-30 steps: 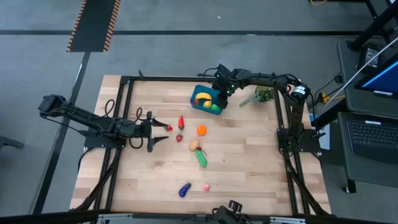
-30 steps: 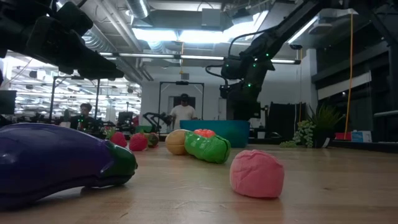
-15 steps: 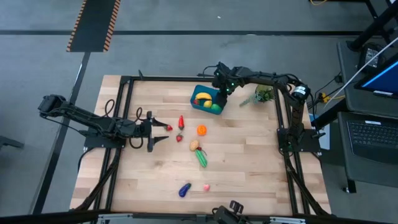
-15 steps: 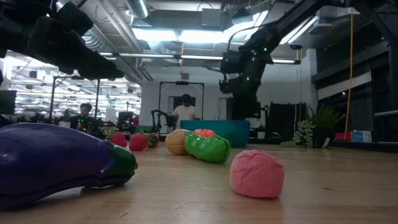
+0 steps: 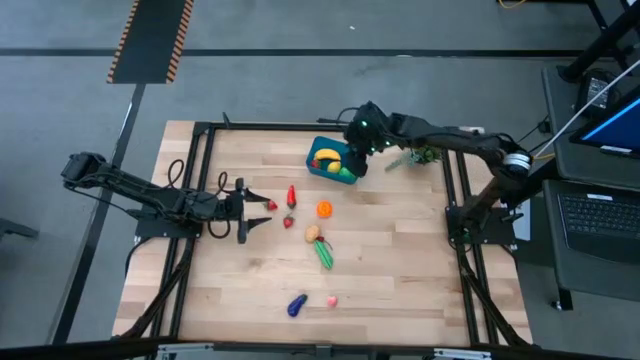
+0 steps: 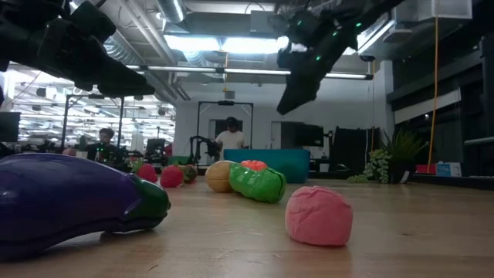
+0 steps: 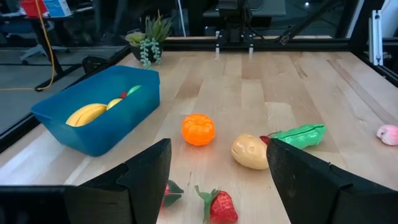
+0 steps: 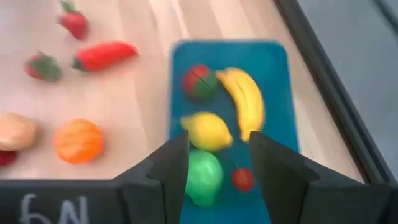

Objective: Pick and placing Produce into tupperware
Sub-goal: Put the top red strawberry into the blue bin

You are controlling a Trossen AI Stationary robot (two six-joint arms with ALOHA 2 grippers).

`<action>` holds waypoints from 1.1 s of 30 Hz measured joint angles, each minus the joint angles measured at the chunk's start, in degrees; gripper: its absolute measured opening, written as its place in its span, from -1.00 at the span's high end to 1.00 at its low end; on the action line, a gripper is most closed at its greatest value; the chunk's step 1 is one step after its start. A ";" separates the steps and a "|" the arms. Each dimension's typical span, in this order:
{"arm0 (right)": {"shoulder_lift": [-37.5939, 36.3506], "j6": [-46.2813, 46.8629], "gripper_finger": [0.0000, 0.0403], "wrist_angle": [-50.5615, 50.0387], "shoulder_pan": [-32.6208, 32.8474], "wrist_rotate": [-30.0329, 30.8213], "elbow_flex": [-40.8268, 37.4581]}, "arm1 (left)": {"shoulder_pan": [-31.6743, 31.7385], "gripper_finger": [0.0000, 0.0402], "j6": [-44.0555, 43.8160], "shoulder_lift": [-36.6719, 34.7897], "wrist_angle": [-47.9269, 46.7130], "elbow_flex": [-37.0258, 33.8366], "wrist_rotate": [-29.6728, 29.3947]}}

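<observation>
The space over the teal tupperware (image 5: 328, 160) is blocked by my right gripper, so that gripper should move out of the way while my left gripper takes the strawberry (image 5: 270, 205) nearest its own fingers.
The teal tupperware (image 5: 322, 148) stands at the table's far middle and holds a banana (image 8: 245, 102), a lemon (image 8: 206, 130), a green piece (image 8: 204, 174) and small red pieces. My right gripper (image 8: 217, 155) hangs open above it with nothing between its fingers, raised high in the low view (image 6: 289, 102). Loose produce lies on the wood: a red pepper (image 5: 291, 195), an orange (image 5: 325, 209), a tan potato (image 5: 312, 233), a green pod (image 5: 324, 253), a purple eggplant (image 5: 296, 305), a pink piece (image 5: 331, 300) and strawberries (image 5: 272, 205). My left gripper (image 5: 266, 212) waits open at the left, just short of the strawberries.
A leafy green plant sprig (image 5: 420, 153) lies right of the tub. Black frame rails (image 5: 455, 200) run along the table's left, right and far edges. Bare wood stretches across the near left. A person (image 6: 229, 139) stands far behind the table.
My right gripper has risen from just over the tupperware to well above it, drawing slightly toward the table's right edge and tipping closer to level. Its fingers stay apart as before. The produce in the tub and on the table has kept still.
</observation>
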 joint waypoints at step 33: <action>-17.16 9.33 0.15 40.13 16.71 4.49 -36.84 | 1.50 0.05 -1.37 3.60 -29.29 14.97 -3.63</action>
